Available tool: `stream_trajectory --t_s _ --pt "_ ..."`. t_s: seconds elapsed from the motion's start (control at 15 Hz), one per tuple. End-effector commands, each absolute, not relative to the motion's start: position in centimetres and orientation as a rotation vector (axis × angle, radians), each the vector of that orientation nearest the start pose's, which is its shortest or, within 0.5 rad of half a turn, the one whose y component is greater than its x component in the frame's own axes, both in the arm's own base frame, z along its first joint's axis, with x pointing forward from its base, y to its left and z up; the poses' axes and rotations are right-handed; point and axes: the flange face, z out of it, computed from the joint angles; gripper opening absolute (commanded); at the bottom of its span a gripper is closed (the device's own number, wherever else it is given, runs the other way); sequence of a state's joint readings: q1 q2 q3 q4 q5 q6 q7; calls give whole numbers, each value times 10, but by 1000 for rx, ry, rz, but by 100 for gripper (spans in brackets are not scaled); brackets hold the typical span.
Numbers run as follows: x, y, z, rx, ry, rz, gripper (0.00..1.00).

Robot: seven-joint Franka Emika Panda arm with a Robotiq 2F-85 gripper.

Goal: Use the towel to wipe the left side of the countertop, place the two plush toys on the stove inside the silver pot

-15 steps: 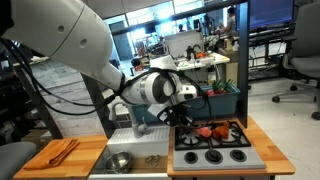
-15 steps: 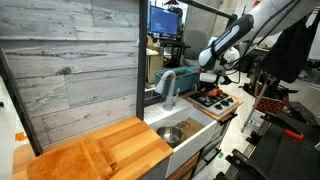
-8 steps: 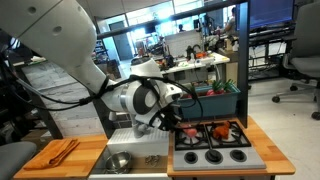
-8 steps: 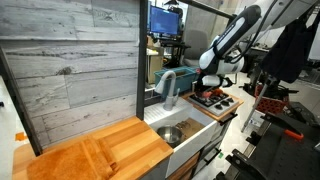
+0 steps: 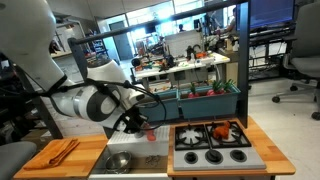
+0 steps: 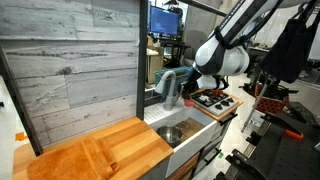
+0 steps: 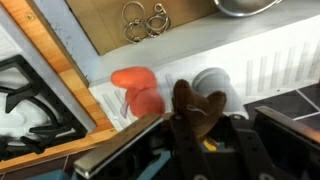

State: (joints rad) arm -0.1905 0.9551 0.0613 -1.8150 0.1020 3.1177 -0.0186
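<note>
I should keep carrying the plush toy (image 5: 151, 135) until it is above the silver pot (image 5: 120, 160), because the toy hangs free from my gripper and the pot stands open.
My gripper (image 7: 195, 125) is shut on a red-orange plush toy (image 7: 195, 105). In an exterior view the gripper (image 5: 138, 123) hangs over the white sink section, between the stove (image 5: 212, 141) and the silver pot (image 5: 118, 161). A red-orange plush toy (image 7: 136, 90) hangs from the gripper above the white surface just past the stove's edge (image 7: 25, 100). The pot's rim shows at the top of the wrist view (image 7: 245, 6). An orange towel (image 5: 60, 150) lies on the wooden countertop (image 5: 45, 160). In an exterior view the gripper (image 6: 192, 90) is beside the faucet, with the pot (image 6: 168, 133) below.
A grey faucet (image 6: 168, 88) stands behind the sink. Metal rings (image 7: 145, 18) lie on a brown board near the pot. A teal crate (image 5: 205, 100) stands behind the stove. A wooden wall panel (image 6: 70, 60) backs the long countertop (image 6: 100, 150).
The arm has swung from over the stove to over the sink, carrying the red-orange plush toy away from the burners toward the pot side.
</note>
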Motion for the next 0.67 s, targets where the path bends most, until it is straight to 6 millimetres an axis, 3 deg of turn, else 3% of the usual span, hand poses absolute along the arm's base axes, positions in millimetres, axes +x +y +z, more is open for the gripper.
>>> stream_trajectory --t_s 0.0,0.27,0.6 --pt "606 -66 71 -3011 246 -495 4" --pt "600 -41 72 -2994 151 -392 4" --pt "608 -17 59 -3001 70 -239 4"
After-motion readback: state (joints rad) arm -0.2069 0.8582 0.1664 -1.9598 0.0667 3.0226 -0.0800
